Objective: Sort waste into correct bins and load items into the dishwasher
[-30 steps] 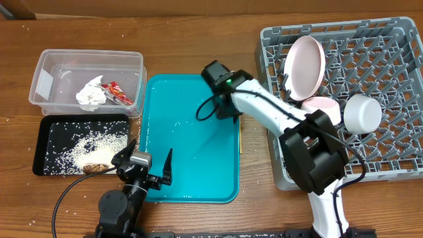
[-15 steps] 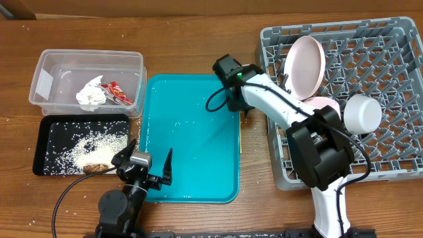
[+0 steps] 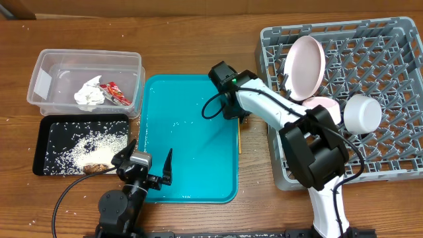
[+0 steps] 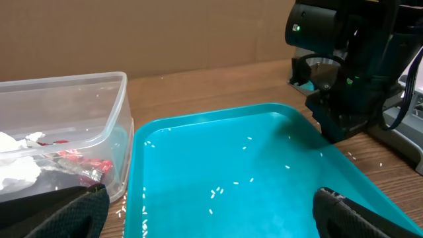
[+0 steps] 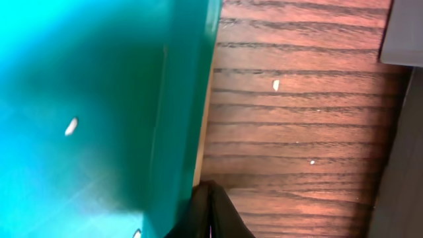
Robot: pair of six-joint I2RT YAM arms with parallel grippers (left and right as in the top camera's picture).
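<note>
The chopstick (image 3: 239,140) is right up against the teal tray's edge. My right gripper should open and move the tray (image 3: 192,139) out of the way before it picks up the chopstick.
The clear tub (image 3: 86,53) holds the crumpled white napkin (image 3: 89,94) and the red wrapper (image 3: 117,94). The black tray (image 3: 53,132) holds rice (image 3: 99,142) and the brown scrap (image 3: 94,168). The grey dish rack (image 3: 390,73) carries the pink-white plate (image 3: 304,66), the pink bowl (image 3: 324,106) and an upturned white bowl (image 3: 362,112). A thin tan stick lies along the teal tray's right edge, on the side toward the rack, also in the right wrist view (image 5: 203,125). My right gripper (image 3: 236,118) is shut, tips (image 5: 211,208) at the tray's right edge. My left gripper (image 3: 145,165) is open and empty.
The teal serving tray (image 3: 192,152) lies in the middle with a few rice grains on it (image 4: 231,152). My right arm (image 4: 357,66) stands at its far right edge. Loose rice grains lie on the wood (image 5: 276,84). The rack's grey corner (image 5: 403,33) is close by.
My right gripper swung right toward the rack, then came back left and lower to the tray's right edge. The left arm has not moved.
</note>
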